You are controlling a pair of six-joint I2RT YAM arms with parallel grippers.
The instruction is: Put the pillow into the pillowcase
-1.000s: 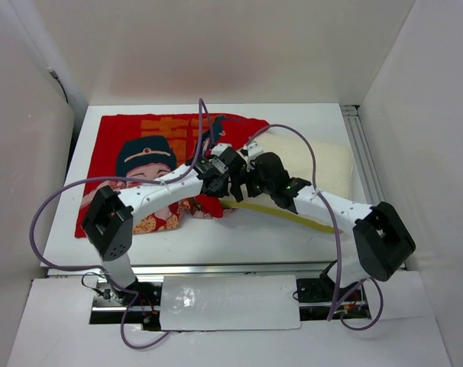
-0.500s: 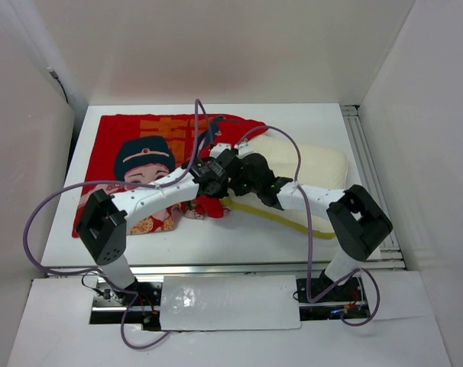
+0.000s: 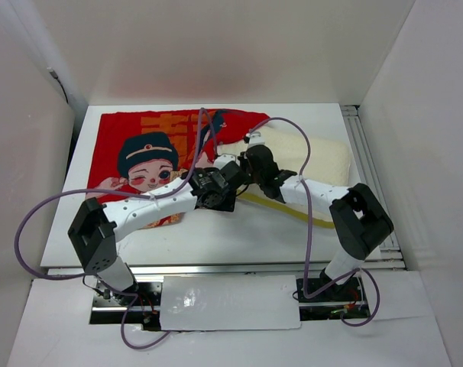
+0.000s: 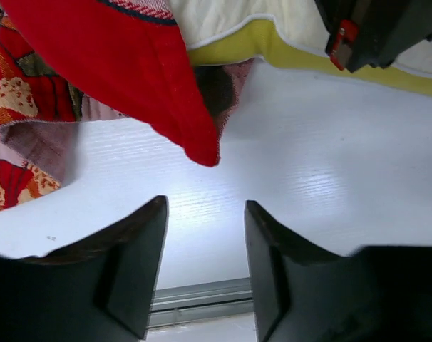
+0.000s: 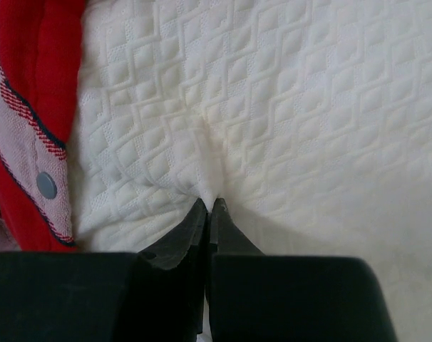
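Observation:
The red pillowcase corner (image 4: 200,144) hangs past my empty left gripper, so my right gripper should pull the pillow back while my left gripper grabs the pillowcase's open edge (image 5: 65,139).
The red pillowcase (image 3: 151,153) with its cartoon face lies flat on the left of the table. Its open edge (image 5: 38,107), with a snap button, laps over the left end of the pillow. The cream, dimpled pillow (image 3: 315,164) with its yellow edge (image 4: 273,43) lies on the right. My right gripper (image 5: 210,203) is shut on a pinched fold of the pillow's top fabric, close to the pillowcase mouth (image 3: 250,157). My left gripper (image 4: 205,206) is open over bare table, with nothing between its fingers. A red pillowcase corner (image 4: 191,135) hangs a little beyond it.
White walls (image 3: 415,92) enclose the table on three sides. An aluminium rail (image 3: 369,168) runs along the right side and another (image 4: 202,296) along the near edge. The two arms (image 3: 239,180) meet mid-table with their purple cables looping above the pillowcase.
My left gripper has opened, let go of the pillowcase and drawn back towards the near edge. My right gripper has shut on the pillow and shifted towards the far side. The pillowcase now lies flatter.

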